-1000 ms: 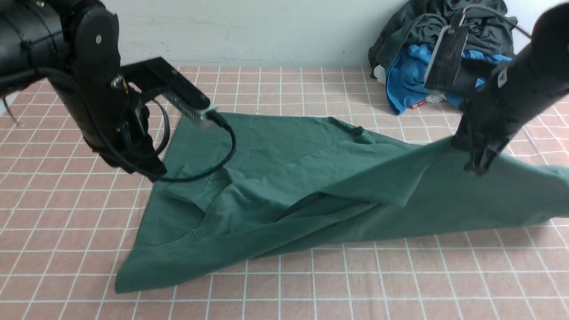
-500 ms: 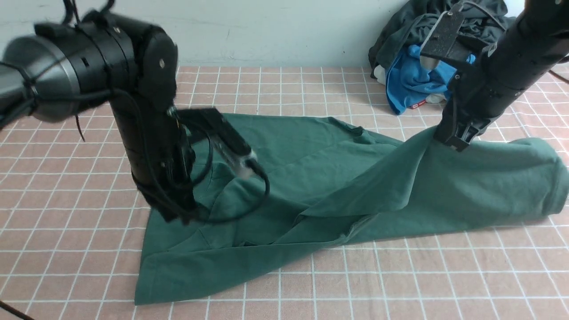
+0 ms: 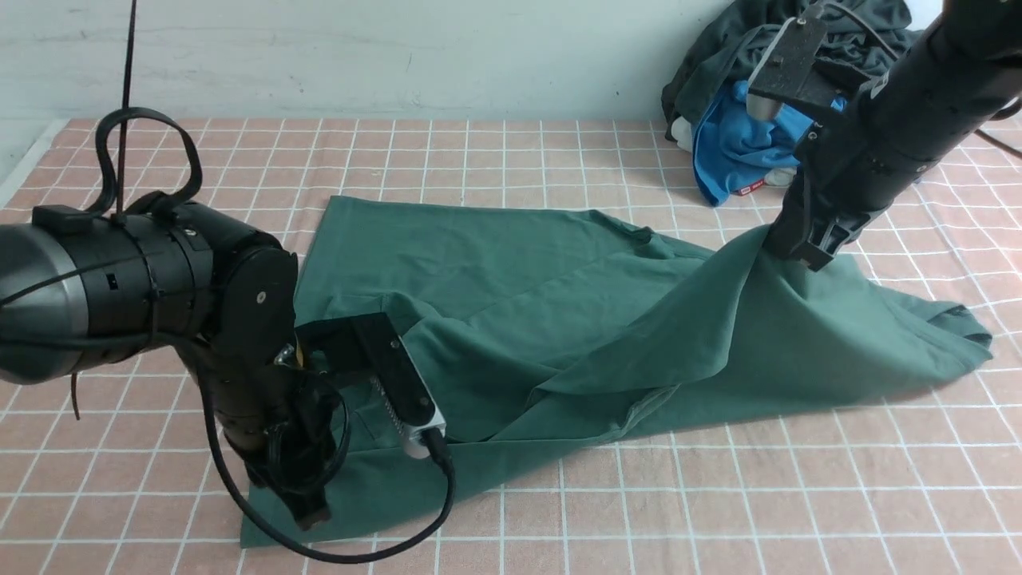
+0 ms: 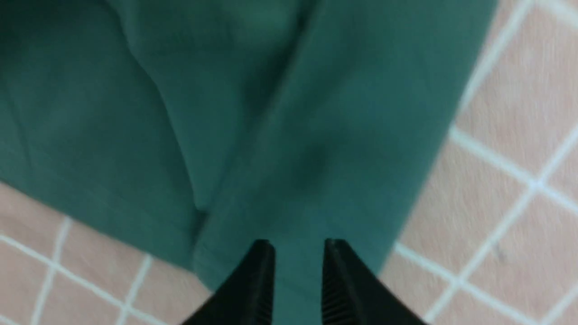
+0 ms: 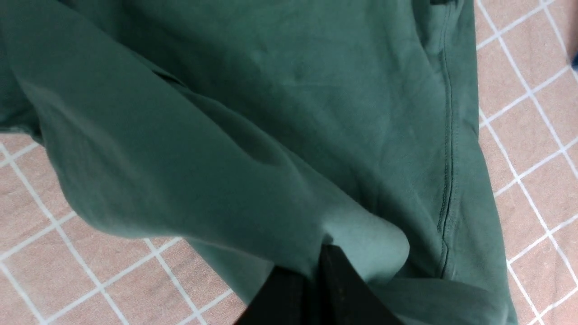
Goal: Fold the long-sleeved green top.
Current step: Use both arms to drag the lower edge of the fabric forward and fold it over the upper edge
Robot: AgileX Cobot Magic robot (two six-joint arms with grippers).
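Observation:
The fabric drapes limply point(image 3: 795, 311) under my right gripper. The green top point(image 3: 460, 263) will therefore settle into layers on top of each other and stay folded when I fold it.
The green long-sleeved top point(image 3: 519, 303) lies crumpled over the checked table, its near-left corner flat on the cloth. My left gripper point(image 3: 310, 515) hangs low over that corner. In the left wrist view its fingers point(image 4: 264, 271) stand apart, the left gripper point(image 4: 298, 246) open, with the green top point(image 4: 271, 113) lying under the gap. My right gripper point(image 3: 801, 251) is shut on a raised fold of the top at the right, pulling the fabric into a tent. The right wrist view shows the right gripper point(image 5: 311, 259) pinching that fold of the green top point(image 5: 271, 113).
A heap of dark grey clothes point(image 3: 798, 48) with a bright blue garment point(image 3: 730, 152) sits at the back right by the wall. The pink checked tablecloth point(image 3: 718, 495) covers the table. The left arm's black cable point(image 3: 383, 551) loops over the near hem.
My left arm has swung down toward the near-left corner of the top and its jaws have parted. The right gripper drew its fold back and left, and the right end sank onto the table.

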